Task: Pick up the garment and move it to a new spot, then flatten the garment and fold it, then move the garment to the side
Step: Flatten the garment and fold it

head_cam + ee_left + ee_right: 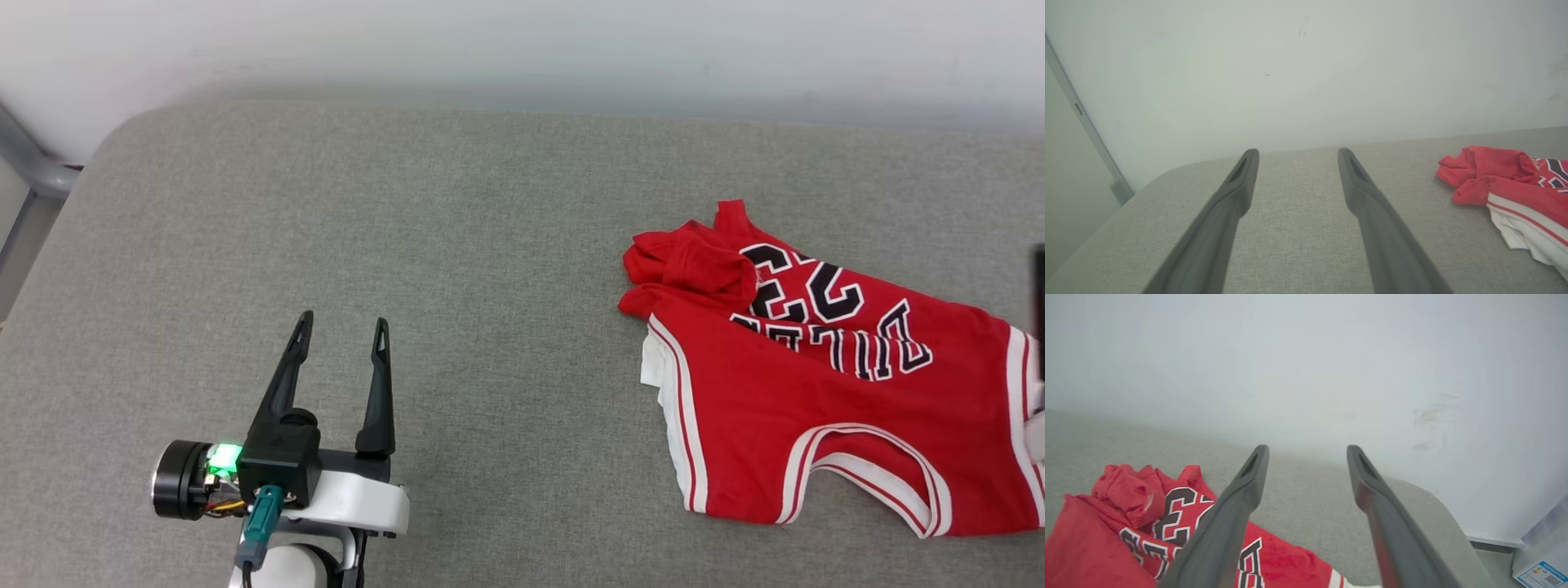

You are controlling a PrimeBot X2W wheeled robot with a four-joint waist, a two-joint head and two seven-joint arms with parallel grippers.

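Observation:
The garment's tucked sleeve (672, 421) will slide out past the striped trim when I pull, because only a narrow white edge (652, 359) shows under the trim.
The garment (816, 392), a red jersey with white trim and black lettering, lies crumpled on the right side of the grey padded table (490, 245). One end is bunched into a red lump. My left gripper (343, 322) stands open over bare table at the lower left, far from the cloth. Between its fingers in the left wrist view there is nothing, and the garment (1515, 183) lies off to the right. My right gripper (1308, 451) is open and empty just above the garment (1126, 522), whose lettering passes under its left finger (1224, 522). A dark finger (1038, 310) shows at the head view's right edge.
A pale wall (522, 41) runs along the table's far edge. A grey metal frame (33, 163) stands past the rounded far left corner. In the right wrist view the table's right corner (1437, 514) rounds off, with a blue-and-white label (1541, 575) beyond it.

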